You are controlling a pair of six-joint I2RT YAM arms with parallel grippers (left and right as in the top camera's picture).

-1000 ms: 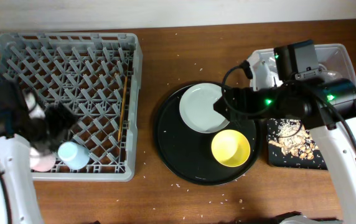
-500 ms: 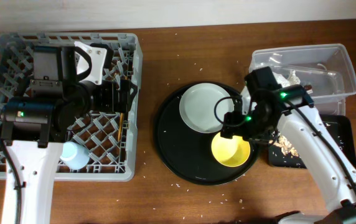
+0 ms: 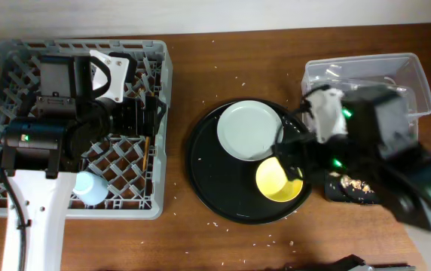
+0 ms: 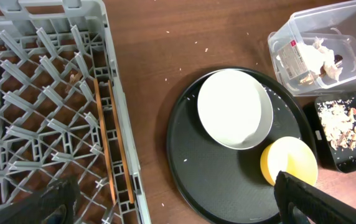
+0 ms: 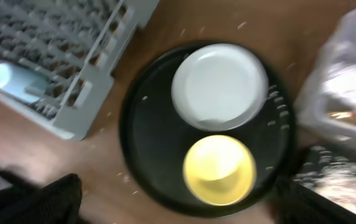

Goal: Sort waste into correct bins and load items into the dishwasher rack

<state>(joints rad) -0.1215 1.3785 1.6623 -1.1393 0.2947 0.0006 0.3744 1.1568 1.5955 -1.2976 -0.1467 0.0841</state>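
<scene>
My right gripper should move back, because it is crowding the yellow bowl point(image 3: 278, 181) beside the grey-green plate, and let my left gripper load the plate point(image 3: 248, 130) first.
The grey dishwasher rack point(image 3: 19, 60) fills the left side, with a light-blue cup point(image 3: 91, 188) in its front part; the pink cup is partly hidden. My left gripper point(image 3: 149, 114) hovers open and empty over the rack's right edge. The grey-green plate point(image 3: 249, 129) and yellow bowl point(image 3: 278, 181) sit on the round black tray point(image 3: 215, 188). My right gripper point(image 3: 291, 160) is open and empty high above the bowl's right side; in the blurred right wrist view the bowl point(image 5: 220, 169) lies between its fingers. The clear tub point(image 3: 396, 71) holds white tissue point(image 4: 318, 56). Food scraps point(image 3: 347, 183) lie on the shallow black tray point(image 3: 334, 192).
A thin brown stick point(image 4: 101, 137) lies along the rack's right inner edge. Tiny white crumbs dot the wooden table around the round tray. The right arm covers much of the shallow black tray and the tub's front edge.
My left arm swung from the rack's front left to its right edge, then held still. My right arm moved from the tub toward the yellow bowl and now looms higher.
</scene>
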